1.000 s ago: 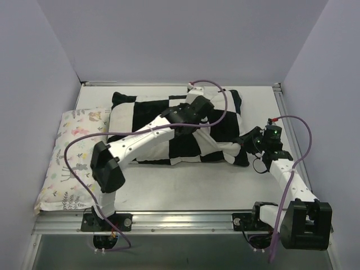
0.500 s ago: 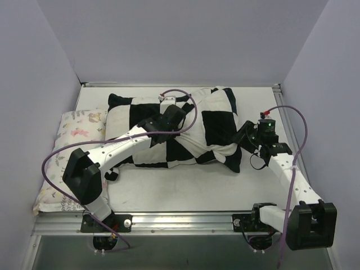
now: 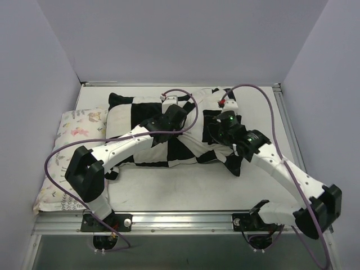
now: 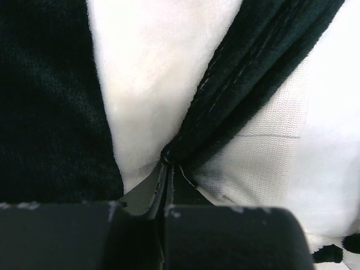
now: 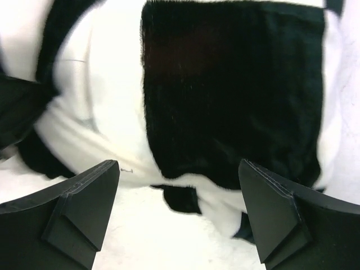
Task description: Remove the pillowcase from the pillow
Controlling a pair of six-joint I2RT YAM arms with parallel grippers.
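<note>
Next, I pinch the square's edge with my right gripper and pull it away from my left gripper, since the pillowcase's black square covers the pillow beside that gripper.
The black and white checkered pillowcase lies bunched across the middle of the table, and the pillow inside it is hidden. My left gripper reaches over it from the left and is shut on a dark fold of the pillowcase, pinched at the fingertips. My right gripper hovers over the right part of the cover. In the right wrist view its jaws stand wide open above a black square of the pillowcase, with nothing between the fingers.
A pastel floral pillow lies along the table's left edge. White table surface shows in front of the checkered cover, ending at a metal rail. Purple cables loop over both arms. Walls close in on three sides.
My right gripper has opened, let go of the cover's right near corner and swung left over the pillowcase. My left arm drew the pinched fold leftward, then held still.
</note>
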